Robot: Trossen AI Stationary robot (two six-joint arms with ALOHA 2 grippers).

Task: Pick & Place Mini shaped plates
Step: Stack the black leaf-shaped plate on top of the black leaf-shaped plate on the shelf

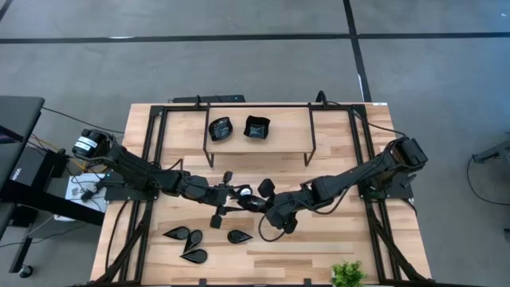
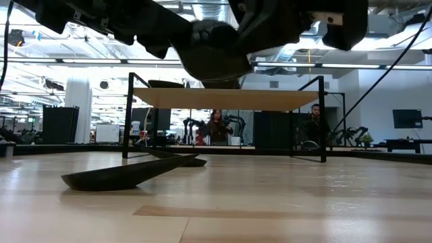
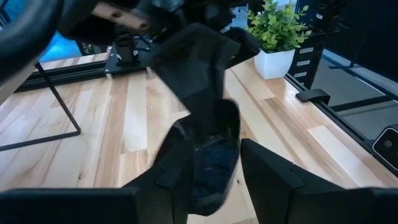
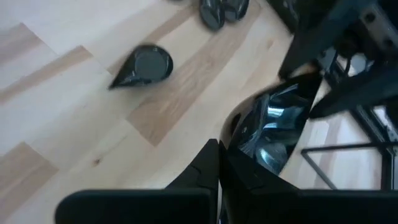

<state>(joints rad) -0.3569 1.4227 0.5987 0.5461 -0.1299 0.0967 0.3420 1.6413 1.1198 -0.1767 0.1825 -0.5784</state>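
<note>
The black plate's rim (image 4: 232,132) is pinched in my right gripper, so next my left gripper closes on the plate's far end (image 4: 305,88) before my right gripper opens and retreats.
Both grippers meet in mid-air over the table's middle. My right gripper (image 1: 264,202) (image 4: 219,177) is shut on a glossy black square mini plate (image 4: 273,127) (image 3: 214,165). My left gripper (image 1: 237,195) (image 3: 214,183) is open, one finger on each side of that same plate. Four black teardrop plates (image 1: 177,233) (image 1: 194,255) (image 1: 239,236) lie flat on the table nearer its near edge. Three of them show in the right wrist view (image 4: 146,65). Two more black plates (image 1: 220,127) (image 1: 256,127) sit on the raised wooden shelf (image 1: 287,131). My left gripper's fingers (image 3: 171,180) stand close on both sides of the plate; whether they touch it, I cannot tell. My right gripper pinches the plate's rim (image 4: 239,140) between its two fingers. The plate is lifted clear of the table and tilted, its far end between the left fingers.
The shelf's black metal frame (image 1: 311,147) stands on the table's far half. A small green plant in a white pot (image 1: 348,273) (image 3: 277,43) sits at the near edge, right of centre. Bare wood lies between the teardrop plates and the plant. People stand in the room beyond (image 2: 217,127).
</note>
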